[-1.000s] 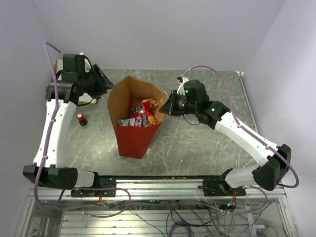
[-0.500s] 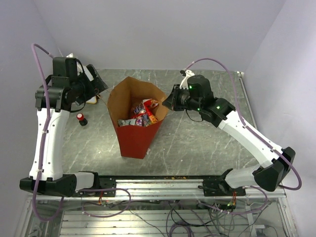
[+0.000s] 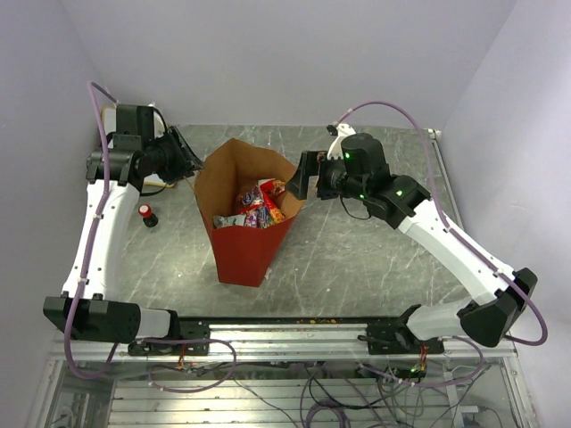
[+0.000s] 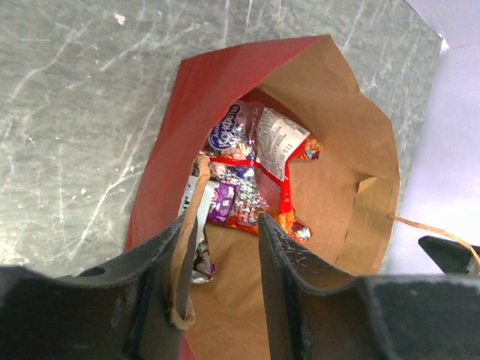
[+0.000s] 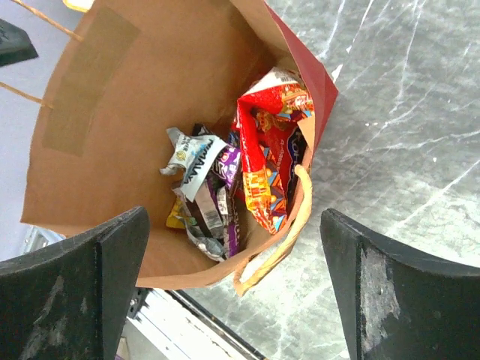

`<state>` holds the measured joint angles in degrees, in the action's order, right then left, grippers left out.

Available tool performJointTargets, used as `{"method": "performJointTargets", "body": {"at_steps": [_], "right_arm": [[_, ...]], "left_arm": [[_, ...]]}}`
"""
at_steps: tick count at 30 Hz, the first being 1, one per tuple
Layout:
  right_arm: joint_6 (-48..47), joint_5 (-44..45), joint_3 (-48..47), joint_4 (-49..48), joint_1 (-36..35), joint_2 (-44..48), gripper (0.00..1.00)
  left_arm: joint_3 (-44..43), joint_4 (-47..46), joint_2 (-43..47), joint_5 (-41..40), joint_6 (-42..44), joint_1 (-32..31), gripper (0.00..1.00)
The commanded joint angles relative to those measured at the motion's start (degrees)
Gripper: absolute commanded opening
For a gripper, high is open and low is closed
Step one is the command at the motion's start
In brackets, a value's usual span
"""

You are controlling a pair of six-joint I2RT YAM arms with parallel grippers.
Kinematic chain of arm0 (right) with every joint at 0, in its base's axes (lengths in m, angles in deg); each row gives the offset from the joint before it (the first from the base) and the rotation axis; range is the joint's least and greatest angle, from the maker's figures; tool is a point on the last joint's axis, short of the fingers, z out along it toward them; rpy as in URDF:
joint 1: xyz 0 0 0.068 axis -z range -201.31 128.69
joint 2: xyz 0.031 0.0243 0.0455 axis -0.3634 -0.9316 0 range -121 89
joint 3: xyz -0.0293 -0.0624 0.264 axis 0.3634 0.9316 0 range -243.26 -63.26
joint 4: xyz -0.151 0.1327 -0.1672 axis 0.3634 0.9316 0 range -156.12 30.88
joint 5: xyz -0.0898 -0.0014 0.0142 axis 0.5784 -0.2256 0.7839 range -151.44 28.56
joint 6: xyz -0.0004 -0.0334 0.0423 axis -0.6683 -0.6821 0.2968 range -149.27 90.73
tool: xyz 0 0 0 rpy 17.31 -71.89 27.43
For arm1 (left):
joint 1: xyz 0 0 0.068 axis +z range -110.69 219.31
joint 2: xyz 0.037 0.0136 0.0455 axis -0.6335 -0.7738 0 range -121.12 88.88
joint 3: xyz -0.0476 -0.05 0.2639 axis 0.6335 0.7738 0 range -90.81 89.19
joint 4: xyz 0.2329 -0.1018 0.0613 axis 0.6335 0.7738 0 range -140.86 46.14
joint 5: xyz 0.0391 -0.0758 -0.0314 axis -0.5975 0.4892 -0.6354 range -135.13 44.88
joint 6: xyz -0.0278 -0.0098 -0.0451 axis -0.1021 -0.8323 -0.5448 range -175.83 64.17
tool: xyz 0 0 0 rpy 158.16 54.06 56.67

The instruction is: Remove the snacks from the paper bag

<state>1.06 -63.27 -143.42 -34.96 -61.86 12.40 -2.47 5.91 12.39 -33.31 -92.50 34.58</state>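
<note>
The snacks (image 3: 260, 203) are deep inside the paper bag, so the robot's left gripper should first close on the bag's near handle loop (image 4: 186, 251), then hold it while the right gripper reaches in to get them.
The paper bag (image 3: 241, 242) stands upright mid-table, red outside, brown inside, its mouth open. The snacks (image 3: 257, 205) lie piled at its bottom: a red crisp bag (image 5: 262, 157), purple and silvery packs (image 4: 240, 187). My left gripper (image 3: 189, 160) is at the bag's left rim. In the left wrist view it (image 4: 225, 225) is partly open, with the near handle loop (image 4: 186, 255) lying against the left finger's inner face. My right gripper (image 3: 299, 181) hovers at the right rim. It (image 5: 234, 225) is wide open, and the right handle loop (image 5: 289, 232) hangs free between its fingers.
A small dark bottle with a red cap (image 3: 147, 215) stands on the table left of the bag. A white board (image 3: 111, 118) leans at the back left behind the left arm. The grey marbled table (image 3: 357, 259) ends at a metal rail at the front.
My right gripper has gone from shut at the bag's right rim to wide open, and the handle now hangs free. The left gripper swung back to the left rim and its jaws narrowed.
</note>
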Motion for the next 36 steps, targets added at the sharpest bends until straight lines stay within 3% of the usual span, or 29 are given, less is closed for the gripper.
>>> {"method": "performJointTargets", "body": {"at_steps": [1,4,7,9,10,11,12,15,18,23,26,29,33,36], "right_arm": [[0.03,2.41,-4.56,2.75,0.27,-0.14,1.00],[1.29,-0.18,-5.47,2.93,2.40,-0.48,1.00],[1.57,-4.26,-6.79,2.66,4.02,-1.02,0.98],[2.00,-6.32,-7.14,2.97,4.56,-1.51,0.86],[1.76,-8.25,-6.78,2.33,4.67,-1.66,0.75],[1.58,-10.26,-6.35,1.48,4.69,-1.90,0.58],[1.45,-12.21,-6.01,0.97,4.67,-2.18,0.49],[1.44,-16.91,-7.28,0.90,4.65,-4.14,0.39],[0.79,-19.20,-9.17,0.65,4.60,-5.36,0.21],[1.10,-21.01,-7.92,-3.77,4.45,-3.88,0.06],[2.37,-20.33,-4.06,-6.14,4.40,-1.90,0.03],[1.82,-19.03,-0.78,-5.35,4.43,-0.62,0.05],[-1.56,-17.63,-1.09,-0.70,4.14,-1.28,0.17],[-2.72,-15.70,-0.87,0.98,2.70,-2.36,0.24]], "left_arm": [[-0.40,-2.19,0.35,5.40,2.72,0.43,0.42],[-1.00,-2.48,1.07,5.60,2.67,0.47,0.26],[-1.07,-5.55,1.46,8.02,1.06,0.43,0.21],[-2.60,-7.53,0.67,9.54,0.19,0.43,0.18],[-4.01,-8.04,-0.09,9.84,0.05,0.43,0.16],[-5.40,-8.26,-1.29,9.83,-0.15,0.43,0.13],[-6.98,-8.40,-2.16,9.70,-0.57,0.43,0.08],[-11.31,-9.46,-4.79,11.08,-1.34,0.43,0.07],[-16.15,-10.16,-7.07,13.65,-1.27,0.47,0.07],[-21.69,-11.17,-10.11,19.21,1.20,0.43,0.07],[-21.17,-12.13,-10.65,22.35,1.05,0.43,0.07],[-14.23,-16.45,-8.43,25.22,-2.54,0.43,0.07],[-1.03,-26.81,-1.94,28.64,-11.52,0.40,0.07],[3.72,-28.91,0.24,29.28,-14.28,0.34,0.07]]}}
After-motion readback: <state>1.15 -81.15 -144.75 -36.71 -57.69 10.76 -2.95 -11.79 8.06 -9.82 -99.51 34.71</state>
